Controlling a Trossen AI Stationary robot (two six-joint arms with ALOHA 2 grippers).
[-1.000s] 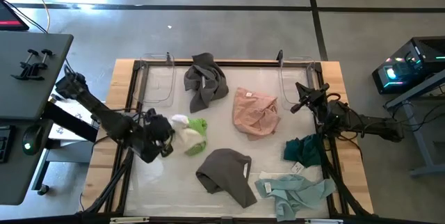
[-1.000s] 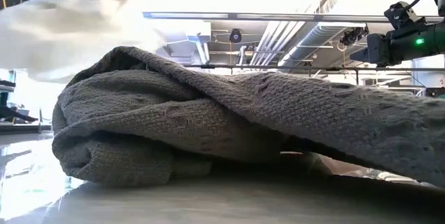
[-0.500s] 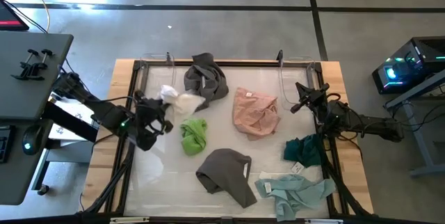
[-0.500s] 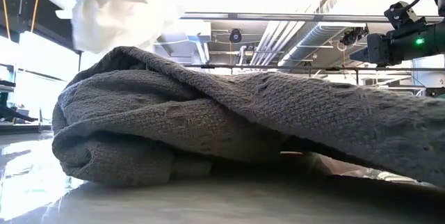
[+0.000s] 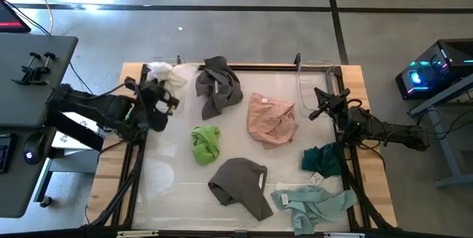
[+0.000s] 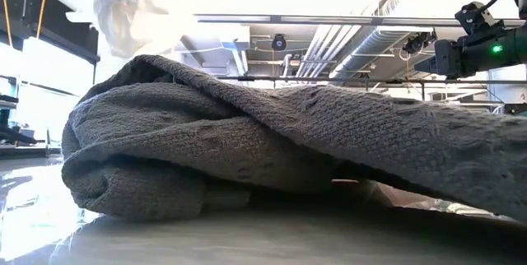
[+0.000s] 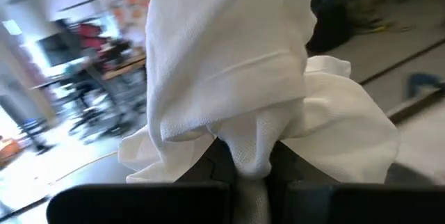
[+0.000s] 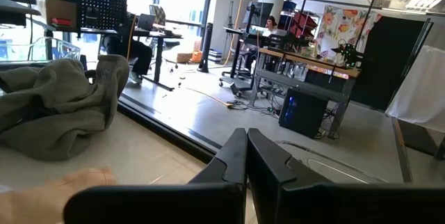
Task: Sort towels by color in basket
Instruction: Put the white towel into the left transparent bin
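Note:
I should go on moving the towel with my left gripper, as the cream towel's loose folds (image 5: 170, 76) hang over the clear basket (image 5: 179, 90). I will let go once the pinched fold is over the basket too.
My left gripper (image 5: 160, 92) is shut on the cream towel (image 5: 164, 74) and holds it over the clear basket (image 5: 176, 96) at the table's far left corner. In the low view the cream towel (image 6: 123, 14) hangs high. Lying crumpled on the table are a dark grey towel (image 5: 219, 84), the pink towel (image 5: 271, 117), the lime green towel (image 5: 206, 143), a second dark grey towel (image 5: 240, 186), the dark teal towel (image 5: 323, 159) and the pale mint towel (image 5: 314, 205). My right gripper (image 5: 319, 109) waits shut at the right side. My left gripper pinches a bunched fold of the cream towel (image 7: 252, 156) between its two fingers, several layers gathered. The towel is lifted clear of the table, and its loose folds (image 7: 229, 57) billow out in front of the fingers.
A second clear basket (image 5: 309, 83) stands at the far right corner. A black frame (image 5: 140, 127) edges the white work surface. The near dark grey towel (image 6: 288, 150) fills the low view. Beyond the table are desks and equipment (image 8: 306, 64).
My left gripper has moved from beside the lime green towel toward the table's far left corner, carrying the cream towel lifted clear. The lime green towel stayed on the table and now lies uncovered.

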